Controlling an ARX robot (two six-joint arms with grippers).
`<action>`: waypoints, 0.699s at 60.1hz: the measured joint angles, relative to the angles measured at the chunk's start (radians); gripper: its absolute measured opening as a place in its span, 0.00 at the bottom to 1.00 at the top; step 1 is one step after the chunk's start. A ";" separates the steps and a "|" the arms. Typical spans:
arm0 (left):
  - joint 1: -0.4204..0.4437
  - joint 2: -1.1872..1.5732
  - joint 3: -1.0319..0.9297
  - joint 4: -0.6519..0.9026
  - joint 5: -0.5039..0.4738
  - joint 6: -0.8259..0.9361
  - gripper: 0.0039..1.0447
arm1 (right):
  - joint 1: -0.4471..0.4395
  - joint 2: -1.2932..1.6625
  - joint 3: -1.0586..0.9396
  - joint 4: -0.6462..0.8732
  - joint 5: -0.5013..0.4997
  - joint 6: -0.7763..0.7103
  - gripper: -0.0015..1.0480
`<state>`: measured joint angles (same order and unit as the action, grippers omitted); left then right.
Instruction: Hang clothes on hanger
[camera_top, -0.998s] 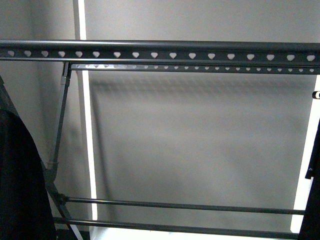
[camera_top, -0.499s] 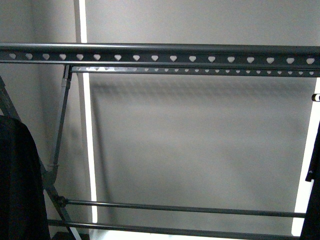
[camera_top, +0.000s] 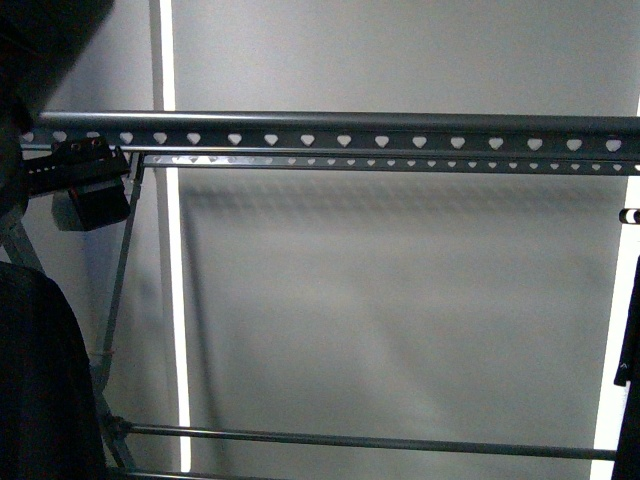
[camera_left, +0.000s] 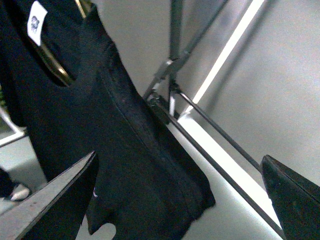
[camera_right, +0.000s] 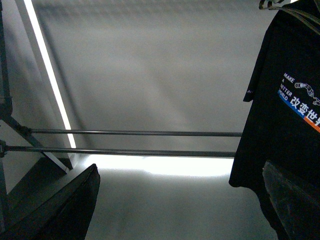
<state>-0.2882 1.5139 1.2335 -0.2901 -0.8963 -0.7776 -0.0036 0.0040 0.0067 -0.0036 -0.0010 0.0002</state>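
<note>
I can see a brass-coloured hanger inside the collar, so the black garment will take the hanger along and hang down below it when I carry the garment.
The hanger is a dark grey rack whose top rail, pierced with heart-shaped holes, crosses the front view. A black T-shirt with the white print "MAKE A BETTER WORLD" and a blue-orange stripe hangs at the rack's right end, showing at the edge of the front view. My right gripper is open and empty, beside that shirt. Another black garment with a white neck label hangs at the left end. My left gripper is open just in front of it, holding nothing. My left arm is up by the rail's left end.
The rack's slanted leg and two low cross bars stand before a grey wall with bright vertical light strips. A broad brass-coloured clothes hanger shows inside the left garment's collar.
The top rail sits lower in the front view than before. My left arm has come into view at the upper left, by the rail's end.
</note>
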 joint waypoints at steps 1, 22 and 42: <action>0.007 0.023 0.028 -0.034 -0.015 -0.023 0.94 | 0.000 0.000 0.000 0.000 0.000 0.000 0.93; 0.080 0.258 0.284 -0.079 -0.100 -0.146 0.94 | 0.000 0.000 0.000 0.000 0.000 0.000 0.93; 0.106 0.326 0.300 -0.076 -0.105 -0.115 0.81 | 0.000 0.000 0.000 0.000 0.000 0.000 0.93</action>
<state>-0.1825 1.8397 1.5333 -0.3660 -1.0012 -0.8928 -0.0036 0.0040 0.0067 -0.0036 -0.0010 0.0002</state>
